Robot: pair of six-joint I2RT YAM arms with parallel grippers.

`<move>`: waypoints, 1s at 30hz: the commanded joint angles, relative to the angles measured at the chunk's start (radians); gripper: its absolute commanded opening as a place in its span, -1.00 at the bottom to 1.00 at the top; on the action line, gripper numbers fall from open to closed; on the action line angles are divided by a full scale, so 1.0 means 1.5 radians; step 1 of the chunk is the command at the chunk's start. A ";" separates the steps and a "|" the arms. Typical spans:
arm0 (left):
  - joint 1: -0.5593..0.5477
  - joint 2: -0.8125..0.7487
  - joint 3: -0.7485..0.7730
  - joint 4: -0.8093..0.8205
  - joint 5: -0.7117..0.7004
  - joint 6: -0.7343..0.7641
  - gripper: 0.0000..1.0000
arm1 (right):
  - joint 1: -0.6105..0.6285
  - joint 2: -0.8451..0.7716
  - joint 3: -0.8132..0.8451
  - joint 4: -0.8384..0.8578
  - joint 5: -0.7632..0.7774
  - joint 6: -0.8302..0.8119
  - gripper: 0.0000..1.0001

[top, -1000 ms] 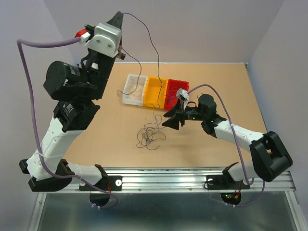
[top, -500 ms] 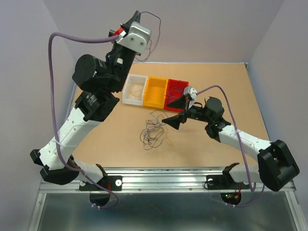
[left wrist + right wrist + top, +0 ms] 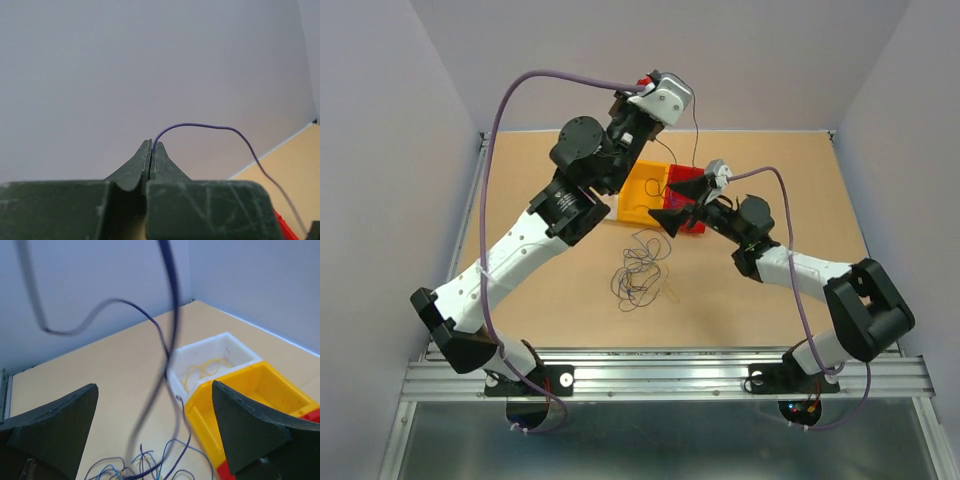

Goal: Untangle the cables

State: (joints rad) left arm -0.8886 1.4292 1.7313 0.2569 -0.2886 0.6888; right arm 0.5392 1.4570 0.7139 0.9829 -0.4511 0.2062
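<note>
The purple wire hangs in wavy curves, so it will stay in loops and arch above the yellow bin when the robot lowers it in.
The cables lie as a small tangle of thin blue, purple and black strands on the tan table, in front of the bins. My left gripper is raised high over the bins. In the left wrist view it is shut on one purple wire, which arcs to the right and hangs down. My right gripper is open and empty just behind the tangle. In the right wrist view the held wire hangs blurred between its spread fingers, with the tangle below.
A row of bins stands at the back: a white bin with pale yellow strands in it, a yellow bin and a red bin. The left arm hides the white bin from above. Lilac walls enclose the table.
My left arm has swung to the right, carrying the purple wire from above the white and yellow bins further right. My right gripper has moved slightly back towards the red bin.
</note>
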 commanded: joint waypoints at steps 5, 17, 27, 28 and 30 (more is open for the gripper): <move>0.041 0.069 0.019 -0.023 -0.051 -0.111 -1.00 | 0.007 0.135 0.137 0.116 0.012 0.008 0.86; 0.185 0.173 0.043 -0.050 0.072 -0.231 -1.00 | 0.007 0.280 0.228 0.116 0.110 0.029 0.68; 0.266 0.193 0.047 -0.103 0.233 -0.325 -1.00 | 0.007 0.299 0.206 0.115 0.245 0.032 -0.04; 0.284 0.197 0.045 -0.106 0.269 -0.345 -1.00 | 0.007 0.298 0.200 0.115 0.252 0.032 -0.07; 0.302 0.211 0.048 -0.116 0.313 -0.369 -1.00 | 0.008 0.294 0.195 0.115 0.267 0.030 -0.20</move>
State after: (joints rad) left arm -0.4782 1.7428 1.7695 0.0700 0.0196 0.2317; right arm 0.5392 1.9068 1.0012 1.0855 -0.1276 0.2588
